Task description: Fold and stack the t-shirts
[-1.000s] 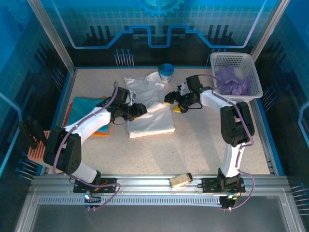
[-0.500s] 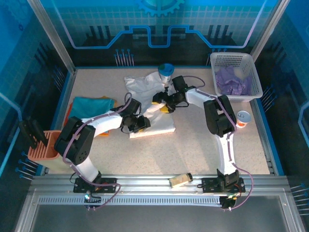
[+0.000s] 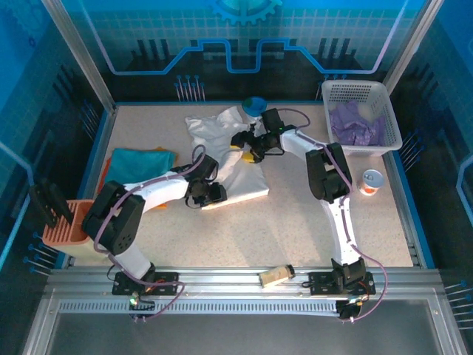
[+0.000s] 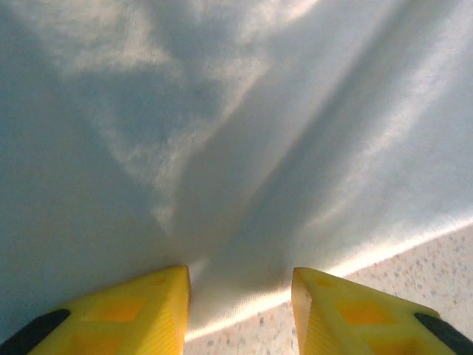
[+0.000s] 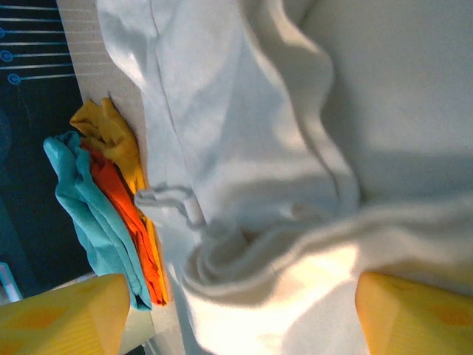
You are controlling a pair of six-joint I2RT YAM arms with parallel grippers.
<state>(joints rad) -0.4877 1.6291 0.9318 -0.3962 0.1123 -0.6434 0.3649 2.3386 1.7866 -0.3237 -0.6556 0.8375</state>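
Observation:
My left gripper should first pull the near hem's corner [image 3: 205, 208] straight, because a bunched fold [image 3: 230, 160] runs across the white t-shirt under my right gripper and the t-shirt's near hem is slanted.
A white t-shirt [image 3: 235, 164] lies half folded in the middle of the table. My left gripper [image 3: 214, 194] sits low at its near left hem, and its yellow fingers [image 4: 151, 307] stand apart with the hem [image 4: 244, 299] and some bare table between them. My right gripper [image 3: 250, 150] hovers over the shirt's far part, wide open, with a bunched white fold [image 5: 251, 259] between its fingers. A teal t-shirt [image 3: 140, 159] lies on an orange one [image 5: 122, 214] at the left. The pale purple t-shirt [image 3: 356, 124] is in the basket.
The white lattice basket [image 3: 386, 111] stands at the back right, with a small cup [image 3: 372, 181] just in front of it. A blue-topped cup [image 3: 255, 106] is behind the white shirt. A salmon tray [image 3: 63, 222] sits at the left edge. A tan block [image 3: 277, 275] rests on the front rail.
The right gripper has swung left across the white shirt toward the back. The left gripper has come in to the shirt's near hem, and the shirt's far part has shifted left.

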